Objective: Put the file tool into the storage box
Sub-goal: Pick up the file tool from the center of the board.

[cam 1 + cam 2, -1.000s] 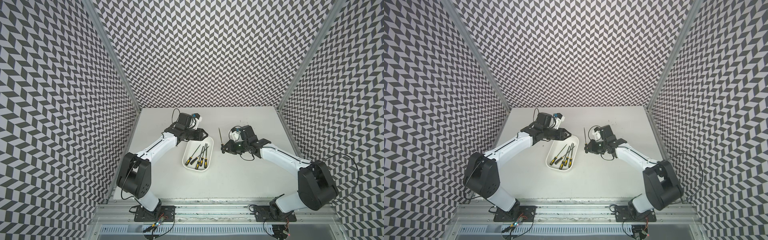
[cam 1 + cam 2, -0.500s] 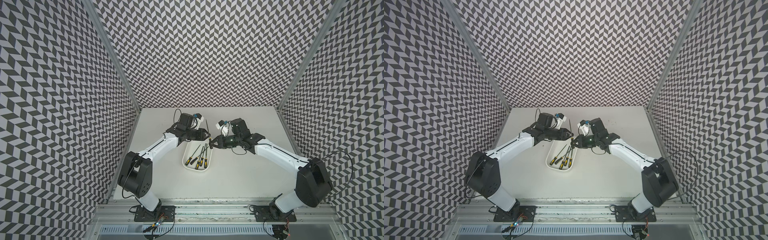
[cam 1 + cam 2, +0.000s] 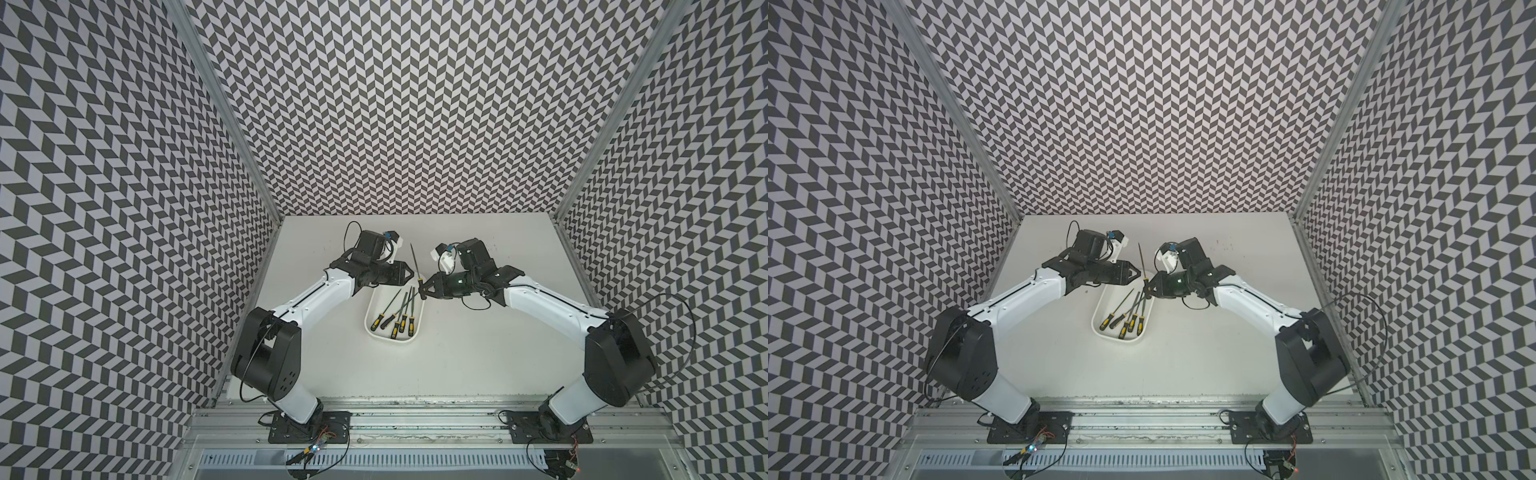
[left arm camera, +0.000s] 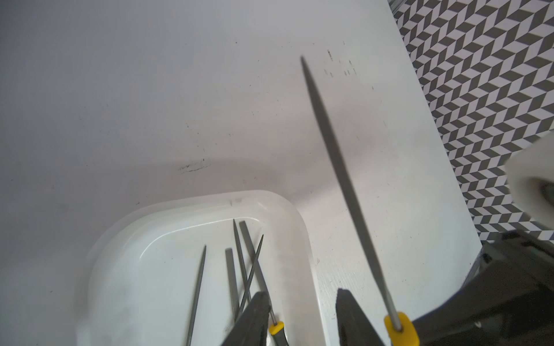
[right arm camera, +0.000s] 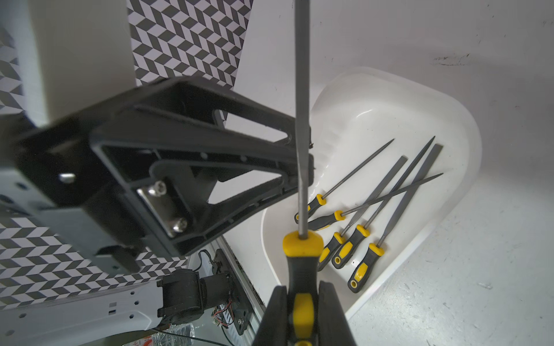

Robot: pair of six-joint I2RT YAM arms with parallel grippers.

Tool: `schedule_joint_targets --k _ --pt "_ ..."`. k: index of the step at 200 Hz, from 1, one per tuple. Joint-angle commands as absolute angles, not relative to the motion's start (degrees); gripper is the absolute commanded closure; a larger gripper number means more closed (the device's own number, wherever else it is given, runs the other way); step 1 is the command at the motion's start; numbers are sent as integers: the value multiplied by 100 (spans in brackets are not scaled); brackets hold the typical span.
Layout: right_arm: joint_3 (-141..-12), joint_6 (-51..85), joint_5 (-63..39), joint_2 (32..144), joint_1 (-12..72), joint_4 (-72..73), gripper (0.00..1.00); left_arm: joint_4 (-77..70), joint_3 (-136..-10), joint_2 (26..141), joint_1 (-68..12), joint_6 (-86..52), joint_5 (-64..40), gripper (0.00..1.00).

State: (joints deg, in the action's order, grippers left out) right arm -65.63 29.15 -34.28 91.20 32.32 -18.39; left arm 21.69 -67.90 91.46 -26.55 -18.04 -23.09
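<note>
The file tool's blade (image 4: pixel 363 236) is outside the left gripper's open fingers, so the robot's left gripper should move over and grasp the blade (image 4: pixel 388 297) before lowering it into the storage box.
The file tool (image 3: pixel 415 266) (image 3: pixel 1142 264) has a grey blade and a black and yellow handle. My right gripper (image 3: pixel 424 291) (image 3: pixel 1149 289) (image 5: pixel 302 299) is shut on that handle (image 5: pixel 301 269), and the blade (image 4: pixel 344 179) points toward the back wall. It hangs over the far right corner of the white storage box (image 3: pixel 409 341) (image 3: pixel 1115 337) (image 5: pixel 467 134). My left gripper (image 3: pixel 411 273) (image 3: pixel 1139 272) (image 4: pixel 301 302) stands open at the box's far end. One finger is over the inside and one outside the rim (image 4: pixel 209 203), with nothing gripped.
Several black and yellow files (image 3: pixel 397 318) (image 5: pixel 374 209) lie in the box, blades toward the back. The held blade passes just in front of the left fingertips (image 5: pixel 308 161). Patterned walls close in three sides. A metal rail (image 3: pixel 415 405) runs along the front edge.
My right gripper has carried the file leftward from the table's middle right to the box's far corner, close to the left gripper. The left arm has hardly moved.
</note>
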Motion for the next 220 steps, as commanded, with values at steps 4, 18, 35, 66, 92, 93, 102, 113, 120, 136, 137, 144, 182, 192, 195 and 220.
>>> schedule_joint_targets --k 4,18,35,66,92,93,102,113,120,136,137,144,182,192,195,220 --pt "-6565 2899 -3371 9136 3123 -1672 100 2259 -6728 8935 -2602 -1699 -2222 59" --pt "-6548 2876 -3400 9156 3094 -1648 100 2242 -6734 8908 -2598 -1715 -2276 58" --pt "-6555 2847 -3499 9257 3086 -1644 100 2102 -6758 8830 -2590 -1764 -2456 57" --pt "-6504 2926 -3690 9431 3096 -1488 100 1808 -6880 8797 -2587 -1930 -2807 56" --pt "-6562 2931 -3728 9501 3101 -1459 100 1701 -6942 8832 -2586 -1987 -2909 56" --pt "-6559 2938 -3732 9501 3102 -1459 100 1703 -6943 8841 -2585 -1982 -2909 56" --pt "-6598 2950 -3736 9498 3105 -1459 100 1697 -6945 8881 -2585 -1980 -2926 56" --pt "-6639 2988 -3758 9461 3113 -1433 100 1701 -6935 8931 -2591 -1969 -2927 56" --pt "-6673 3001 -3767 9444 3111 -1434 100 1687 -6926 8957 -2588 -1969 -2927 56" --pt "-6747 3045 -3797 9422 3134 -1434 100 1667 -6918 9032 -2585 -1975 -2931 56" --pt "-6753 3043 -3801 9422 3136 -1438 100 1660 -6917 9034 -2589 -1976 -2933 56" --pt "-6787 3060 -3824 9407 3151 -1434 100 1631 -6923 9063 -2592 -1982 -2943 56" --pt "-6957 3169 -3885 9402 3285 -1380 100 1547 -7053 9252 -2628 -2001 -2927 56" --pt "-7002 3191 -3900 9402 3309 -1380 100 1539 -7068 9284 -2637 -1990 -2919 56" --pt "-7011 3195 -3909 9402 3317 -1380 100 1534 -7068 9287 -2637 -2002 -2914 56" --pt "-7068 3208 -3920 9383 3367 -1397 100 1486 -7101 9318 -2639 -2013 -2910 59"
